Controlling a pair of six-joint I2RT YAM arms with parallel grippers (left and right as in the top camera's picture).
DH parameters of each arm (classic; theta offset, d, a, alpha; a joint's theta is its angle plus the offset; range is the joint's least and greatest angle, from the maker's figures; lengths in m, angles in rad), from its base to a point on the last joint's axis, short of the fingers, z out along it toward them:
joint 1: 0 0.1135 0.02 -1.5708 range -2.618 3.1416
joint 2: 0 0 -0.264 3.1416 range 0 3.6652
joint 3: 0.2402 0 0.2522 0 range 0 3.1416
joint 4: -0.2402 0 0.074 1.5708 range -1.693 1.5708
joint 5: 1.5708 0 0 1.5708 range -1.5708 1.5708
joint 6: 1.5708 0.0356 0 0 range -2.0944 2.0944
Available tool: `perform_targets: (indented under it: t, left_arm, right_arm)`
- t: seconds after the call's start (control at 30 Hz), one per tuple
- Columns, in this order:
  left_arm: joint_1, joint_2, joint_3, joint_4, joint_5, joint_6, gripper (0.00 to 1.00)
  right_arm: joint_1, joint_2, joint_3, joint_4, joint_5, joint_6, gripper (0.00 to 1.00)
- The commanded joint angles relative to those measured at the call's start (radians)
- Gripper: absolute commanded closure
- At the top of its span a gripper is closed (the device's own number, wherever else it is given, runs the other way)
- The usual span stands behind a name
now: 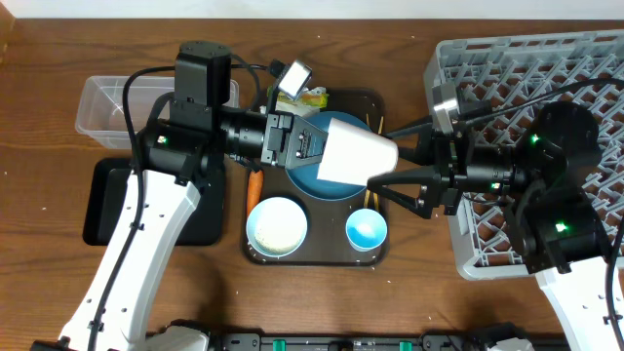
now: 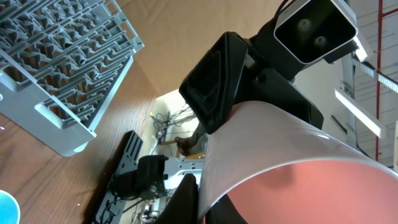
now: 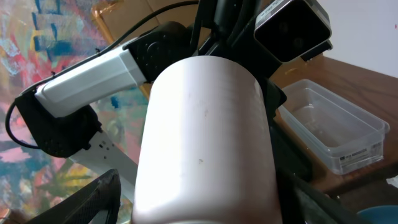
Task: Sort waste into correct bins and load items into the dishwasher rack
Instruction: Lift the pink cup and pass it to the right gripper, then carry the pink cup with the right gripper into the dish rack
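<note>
I should close my right gripper on the cup's base (image 1: 390, 161) and carry the cup to the dishwasher rack, because my left gripper is on the cup's rim (image 1: 327, 149), across from the rack.
The small pink-lined cup (image 1: 353, 151) lies on its side in the air above the dark-blue plate (image 1: 304, 180). My left gripper (image 1: 310, 146) is shut on its rim, one finger inside and one outside (image 2: 208, 205); the pink lining fills the left wrist view (image 2: 311, 180). My right gripper (image 1: 395, 180) is open, with a finger on each side of the cup's base, not closed on it (image 3: 205, 205). The cup's white wall (image 3: 205, 124) fills the right wrist view. The grey dishwasher rack (image 1: 546, 58) stands at the right.
On the dark-brown serving tray (image 1: 322, 255) sit a white bowl (image 1: 276, 225) and a light-blue cup (image 1: 367, 230). A carrot piece (image 1: 254, 182) and a green-yellow wrapper (image 1: 310, 97) lie near the plate. The clear tub (image 1: 102, 112) and black tray (image 1: 107, 205) are at the left.
</note>
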Motion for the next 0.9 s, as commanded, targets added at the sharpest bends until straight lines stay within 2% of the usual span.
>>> perform_targets:
  t: [0.0,0.13,0.3,0.33,0.4,0.53,0.57,0.6,0.63,0.73,0.83,0.87]
  left_arm:
    - [-0.002,0.0,0.016,0.006,-0.006,-0.006,0.94]
    - [-0.002,0.0,0.016,0.006,-0.01,-0.006,0.94]
    - [-0.002,0.0,0.016,0.006,-0.029,-0.006,0.94]
    - [-0.002,0.0,0.016,0.006,-0.029,-0.006,0.94]
    - [-0.002,0.0,0.016,0.006,-0.038,-0.005,0.94]
    - [-0.002,0.0,0.016,0.006,-0.081,-0.006,0.92]
    - [-0.002,0.0,0.016,0.006,-0.087,-0.006,0.83]
    - [-0.002,0.0,0.016,0.006,-0.093,-0.006,0.62]
    - [-0.002,0.0,0.016,0.006,-0.096,-0.005,0.47]
    - [0.012,0.0,0.016,0.018,-0.097,0.0,0.14]
    - [0.041,0.0,0.016,0.025,-0.096,0.056,0.01]
    - [0.056,0.0,0.016,0.025,-0.096,0.075,0.02]
  right_arm:
    - [0.013,-0.006,0.011,0.003,-0.013,-0.018,0.29]
    - [0.013,-0.006,0.011,0.003,0.0,-0.04,0.28]
    - [0.013,-0.006,0.01,-0.002,0.01,-0.04,0.33]
    - [0.013,-0.006,0.01,-0.005,0.01,-0.041,0.34]
    - [0.013,-0.006,0.01,-0.023,0.026,-0.048,0.44]
    - [0.013,-0.006,0.01,-0.081,0.071,-0.076,0.45]
    - [0.012,-0.006,0.01,-0.084,0.07,-0.081,0.46]
    - [0.012,-0.006,0.01,-0.084,0.07,-0.082,0.46]
    - [0.011,-0.007,0.01,-0.082,0.07,-0.082,0.46]
    - [-0.017,-0.017,0.01,-0.08,0.07,-0.081,0.47]
    - [-0.083,-0.033,0.01,-0.114,0.069,-0.082,0.46]
    - [-0.113,-0.037,0.01,-0.133,0.069,-0.082,0.46]
